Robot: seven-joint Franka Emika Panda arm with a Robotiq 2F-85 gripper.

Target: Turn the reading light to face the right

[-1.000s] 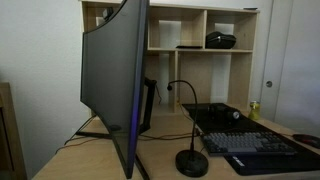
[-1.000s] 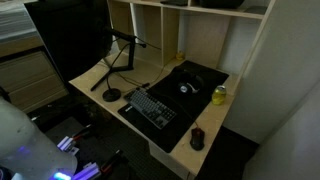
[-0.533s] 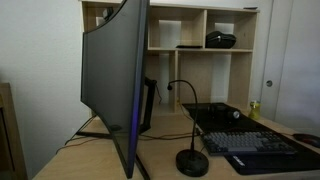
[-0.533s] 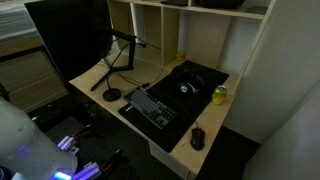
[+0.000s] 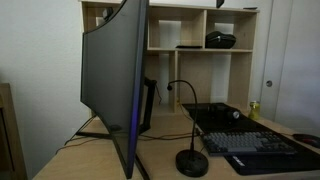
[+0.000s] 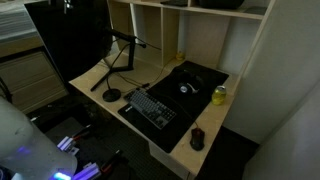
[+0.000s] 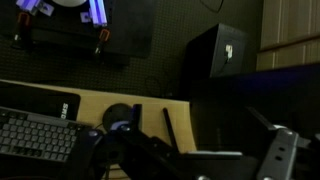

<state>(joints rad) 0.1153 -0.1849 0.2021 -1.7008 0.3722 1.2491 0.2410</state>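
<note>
I should keep moving my open gripper toward the neck's curved top (image 5: 183, 82) and close it there, because the microphone's neck (image 5: 194, 118) stands clear of the monitor.
The microphone is a slim black gooseneck desk microphone. Its round base (image 5: 192, 163) stands on the desk to the left of the keyboard, and the thin neck curves up to a small head (image 5: 170, 87). In an exterior view from above, the base (image 6: 112, 95) sits near the desk's left edge, beside the monitor. In the wrist view the base (image 7: 120, 117) shows dimly on the wood below me. My gripper (image 7: 195, 140) is high above the desk, well away from the microphone, with its dark fingers spread apart and nothing between them. The gripper's tips show at the top edge of both exterior views.
A large curved monitor (image 5: 115, 80) stands next to the microphone. A keyboard (image 6: 152, 108) lies on a black mat (image 6: 200, 75) with a mouse (image 6: 186, 87). A yellow can (image 6: 220, 95) and a small dark object (image 6: 197, 138) sit near the desk edge. Wooden shelves (image 5: 200, 40) rise behind.
</note>
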